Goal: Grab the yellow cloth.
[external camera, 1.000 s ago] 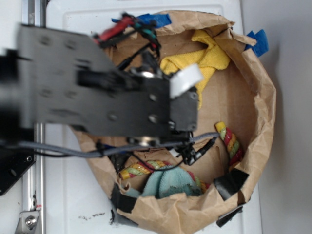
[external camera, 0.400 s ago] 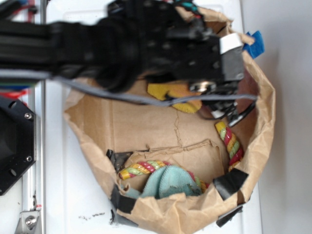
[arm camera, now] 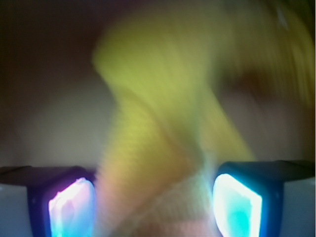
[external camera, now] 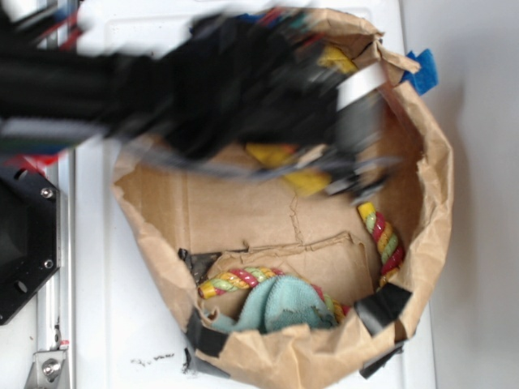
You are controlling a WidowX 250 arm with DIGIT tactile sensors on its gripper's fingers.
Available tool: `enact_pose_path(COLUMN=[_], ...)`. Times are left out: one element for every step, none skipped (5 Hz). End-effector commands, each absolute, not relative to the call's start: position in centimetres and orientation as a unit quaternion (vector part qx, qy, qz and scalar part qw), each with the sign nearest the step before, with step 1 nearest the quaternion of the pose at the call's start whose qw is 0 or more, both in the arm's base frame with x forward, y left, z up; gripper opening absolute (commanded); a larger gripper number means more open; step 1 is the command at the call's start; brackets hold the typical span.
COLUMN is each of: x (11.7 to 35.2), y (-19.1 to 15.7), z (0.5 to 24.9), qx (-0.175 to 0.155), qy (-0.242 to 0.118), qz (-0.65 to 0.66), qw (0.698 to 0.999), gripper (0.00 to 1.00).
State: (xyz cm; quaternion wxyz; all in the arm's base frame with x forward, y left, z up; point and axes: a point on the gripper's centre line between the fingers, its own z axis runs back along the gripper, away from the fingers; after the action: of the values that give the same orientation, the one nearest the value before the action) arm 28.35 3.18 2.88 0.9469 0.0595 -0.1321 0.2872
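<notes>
My gripper will lift the fold and the cloth's far end (external camera: 336, 60) will trail behind, because the yellow cloth lies in loose folds (arm camera: 160, 121) that reach toward the far rim.
The yellow cloth (external camera: 306, 180) lies in the far part of a brown paper basin (external camera: 438, 203), mostly covered by my blurred black arm. Only yellow scraps show beneath the arm and at the top (external camera: 336, 58). My gripper (external camera: 350, 180) hangs right over it. In the wrist view the yellow cloth (arm camera: 163, 98) fills the middle, blurred, and a fold of it runs down between my two fingers. My gripper (arm camera: 154, 197) stands open, its lit pads (arm camera: 237, 207) wide apart on either side of the fold.
A red-yellow-green braided rope (external camera: 381, 235) curves along the basin's right and near side. A light teal cloth (external camera: 280, 304) lies at the near edge. Black tape (external camera: 381, 304) and blue tape (external camera: 422, 71) patch the paper rim. White tabletop surrounds the basin.
My arm swung from the basin's left side up and right, covering the yellow cloth. It is still moving, heavily blurred. Rope and teal cloth have not moved.
</notes>
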Motion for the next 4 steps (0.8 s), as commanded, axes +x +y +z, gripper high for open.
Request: enact_pose_path(x=[18.4, 22.2, 23.9, 27.0], y=[-0.2, 2.2, 3.3, 4.7], z=[2.3, 3.1, 3.2, 4.3], qx=[0.053, 0.053, 0.058, 0.049], qy=[-0.133, -0.132, -0.124, -0.12], qz=[0.232, 0.243, 0.282, 0.307], qw=[0.962, 0.96, 0.95, 0.943], gripper=[1.0, 1.0, 1.0, 1.0])
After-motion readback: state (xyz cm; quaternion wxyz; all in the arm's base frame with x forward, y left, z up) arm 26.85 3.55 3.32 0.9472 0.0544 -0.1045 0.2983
